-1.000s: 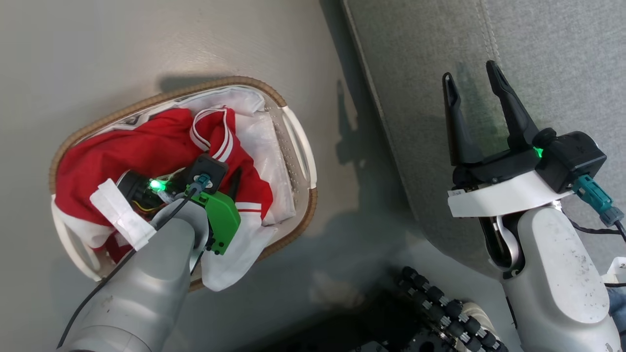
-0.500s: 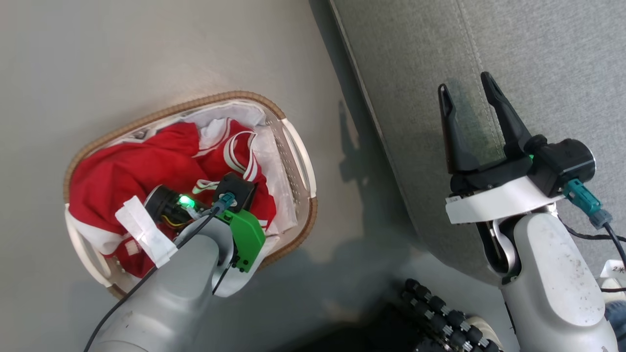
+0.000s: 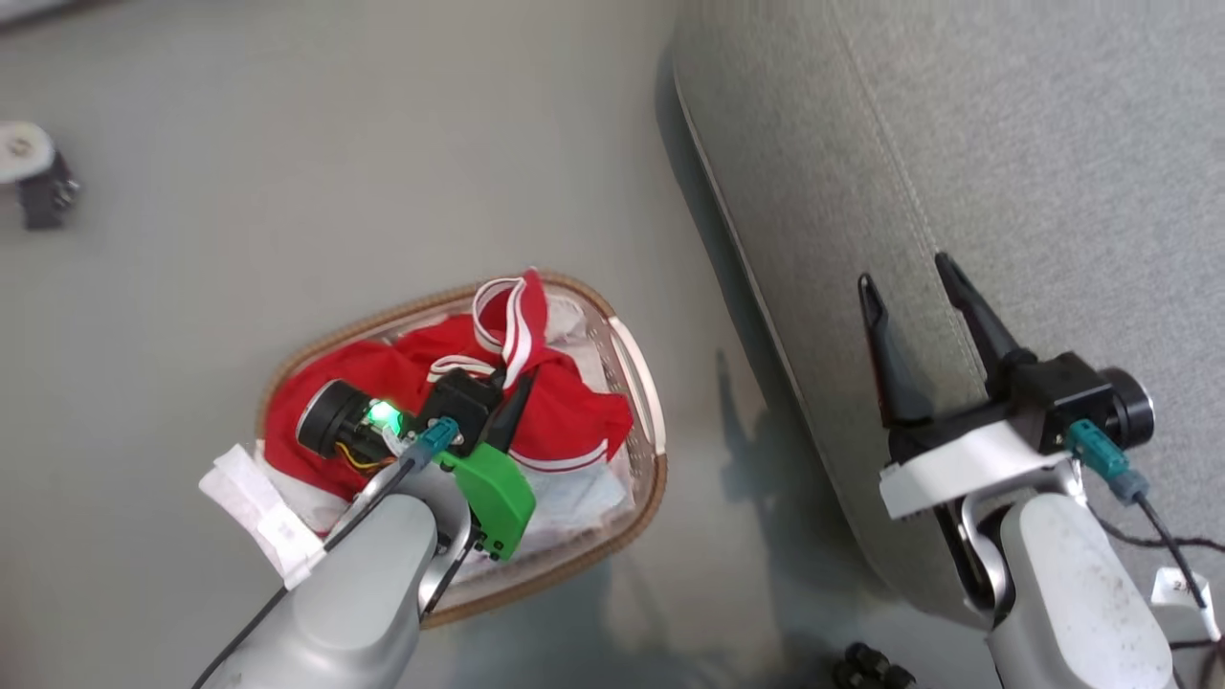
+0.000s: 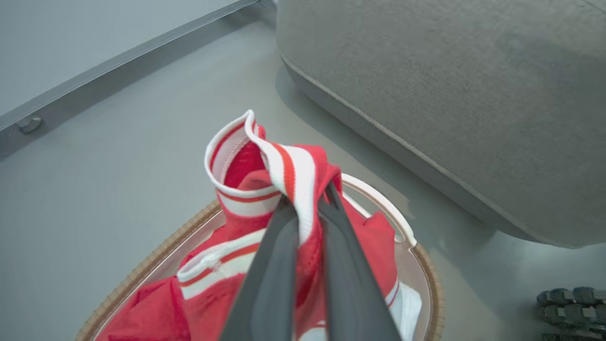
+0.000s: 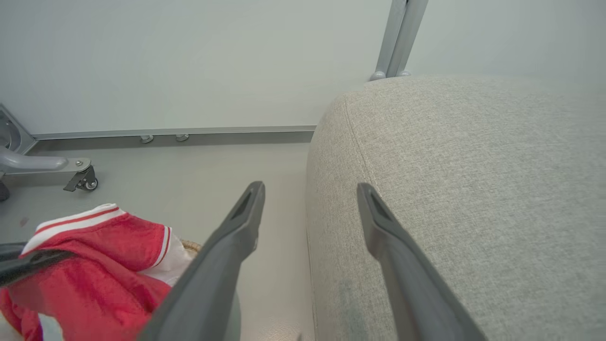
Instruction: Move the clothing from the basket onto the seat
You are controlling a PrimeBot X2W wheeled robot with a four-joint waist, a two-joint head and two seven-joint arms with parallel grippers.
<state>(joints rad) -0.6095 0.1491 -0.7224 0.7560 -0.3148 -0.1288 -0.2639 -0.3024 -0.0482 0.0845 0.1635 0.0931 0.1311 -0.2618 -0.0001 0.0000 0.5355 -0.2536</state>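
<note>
Red cloth (image 3: 282, 446) fills the basket past the striped piece of cloth, so another red garment should stay behind when the robot lifts the clothing (image 3: 565, 396).
The clothing (image 3: 565, 421) is a red heap with white stripes in the basket (image 3: 651, 478), which stands on the floor left of the seat (image 3: 1005, 172). My left gripper (image 3: 517, 388) is raised above the basket and is shut on a striped white-and-red band. In the left wrist view the fingers (image 4: 307, 203) pinch that band, and a fold of the clothing (image 4: 246, 166) stands up above the brown rim of the basket (image 4: 142, 270). My right gripper (image 3: 904, 271) hovers open over the edge of the grey seat (image 5: 473, 189), fingers (image 5: 311, 187) wide apart and holding nothing.
A white liner (image 3: 574, 498) shows under the red cloth. A small dark caster (image 3: 29, 172) sits on the floor at far left. My base's black rollers (image 3: 871, 665) lie at the bottom. A wall rail (image 5: 175, 132) and a wheeled frame leg (image 5: 80, 177) stand beyond.
My left gripper has shut on the striped band and drawn a fold upward. The head camera has shifted, so basket and seat sit lower in the view. The right gripper stays open.
</note>
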